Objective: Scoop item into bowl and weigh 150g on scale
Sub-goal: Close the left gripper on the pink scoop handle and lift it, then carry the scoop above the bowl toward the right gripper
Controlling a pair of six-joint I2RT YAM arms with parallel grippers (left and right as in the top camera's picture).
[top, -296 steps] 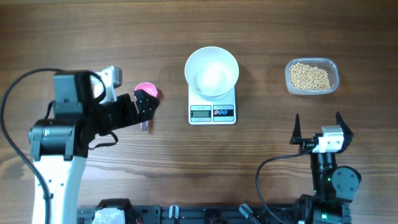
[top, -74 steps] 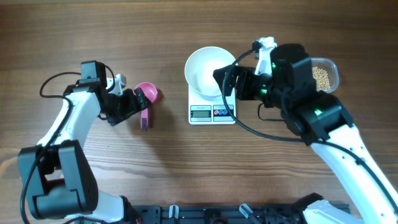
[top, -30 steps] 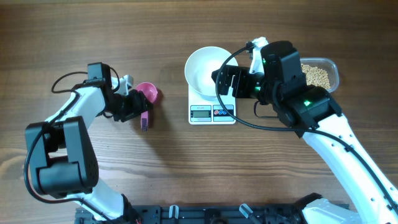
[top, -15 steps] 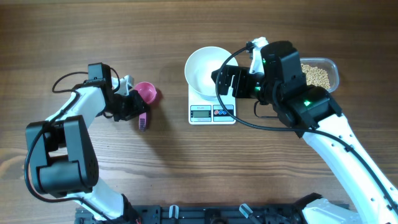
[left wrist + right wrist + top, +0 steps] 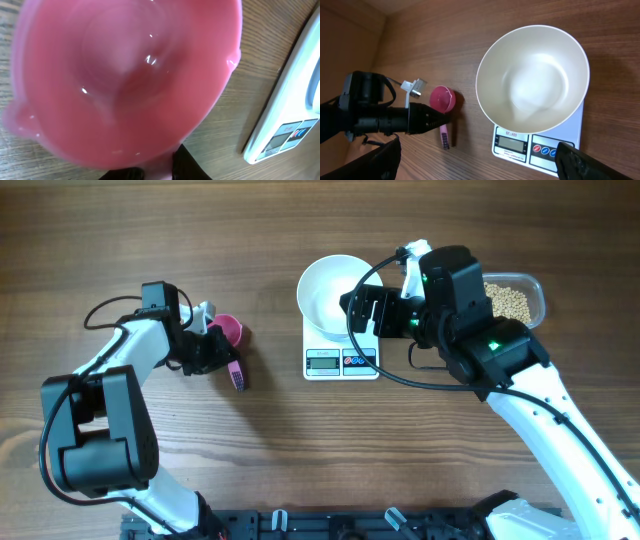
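Observation:
The robot's left gripper should grip the scoop next to the scoop's cup and hand the handle's purple end (image 5: 238,381) to the right gripper, because the beans (image 5: 507,302) are far from the left gripper.
A pink scoop (image 5: 228,332) sits left of the scale (image 5: 342,362). My left gripper (image 5: 222,355) is shut on its handle, whose purple end (image 5: 238,377) sticks out toward the front. In the left wrist view the scoop's cup (image 5: 125,75) fills the frame, and the dark fingers (image 5: 187,167) flank the handle. The white bowl (image 5: 340,295) stands empty on the scale. My right gripper (image 5: 362,312) hovers at the bowl's right side, open wide with nothing between its fingers. The beans (image 5: 508,300) lie in a clear container at the far right.
In the right wrist view the bowl (image 5: 532,75) covers the back of the scale (image 5: 540,152), whose display and buttons face the front. The left arm (image 5: 370,117) reaches in from the left toward the scoop (image 5: 442,99).
The left gripper has closed on the scoop's handle. The scoop has tipped up and its handle end has swung slightly right. The right arm has moved up and across to the bowl.

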